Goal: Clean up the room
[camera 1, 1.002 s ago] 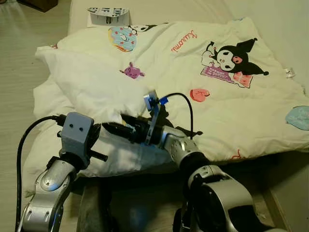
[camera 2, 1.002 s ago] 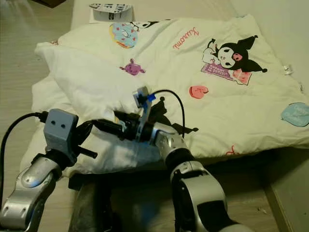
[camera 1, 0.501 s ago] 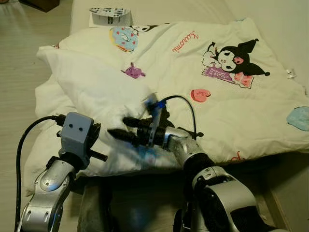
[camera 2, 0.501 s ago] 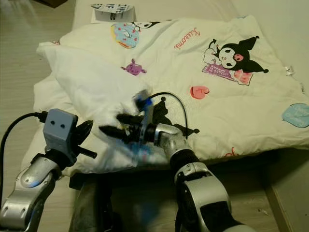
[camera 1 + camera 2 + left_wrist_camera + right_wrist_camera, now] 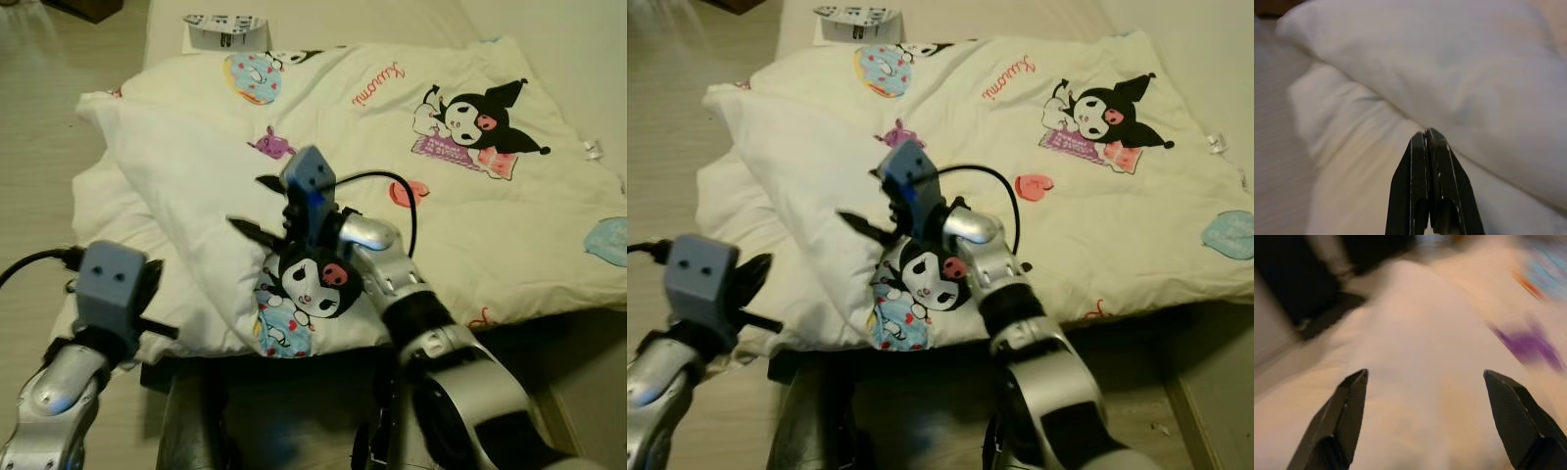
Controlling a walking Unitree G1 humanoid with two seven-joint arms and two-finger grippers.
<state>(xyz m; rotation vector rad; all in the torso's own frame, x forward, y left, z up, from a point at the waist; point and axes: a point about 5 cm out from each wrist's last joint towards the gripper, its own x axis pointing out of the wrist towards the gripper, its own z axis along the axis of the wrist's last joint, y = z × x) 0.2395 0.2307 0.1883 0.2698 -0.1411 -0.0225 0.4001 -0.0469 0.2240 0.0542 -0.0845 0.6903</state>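
Observation:
The blue print (image 5: 280, 333) breaks off at the white fold (image 5: 191, 220), so the robot should expect more cartoon figures hidden underneath when it pulls the fold open.
A cream duvet (image 5: 490, 215) printed with cartoon figures covers the bed. Its left part is folded over, white underside (image 5: 167, 176) up. A black cartoon face on the duvet's top side shows at the near edge. My right gripper (image 5: 255, 206) hovers open just above the white fold, beside that face, nothing between its fingers (image 5: 1352, 401). My left gripper (image 5: 754, 266) is low at the near left, just off the duvet's edge. In the left wrist view its fingers (image 5: 1427, 196) are shut together on nothing, pointing at the white fold.
A black-and-white printed box (image 5: 225, 29) lies at the far end of the bed. Pale wooden floor (image 5: 39, 117) runs along the left side. A dark gap (image 5: 294, 401) lies below the bed's near edge, and a light wall (image 5: 588, 59) stands on the right.
My right gripper has let go of the duvet corner and lifted up over the fold, open. The print at the near edge now lies uncovered. My left arm has drawn back and left.

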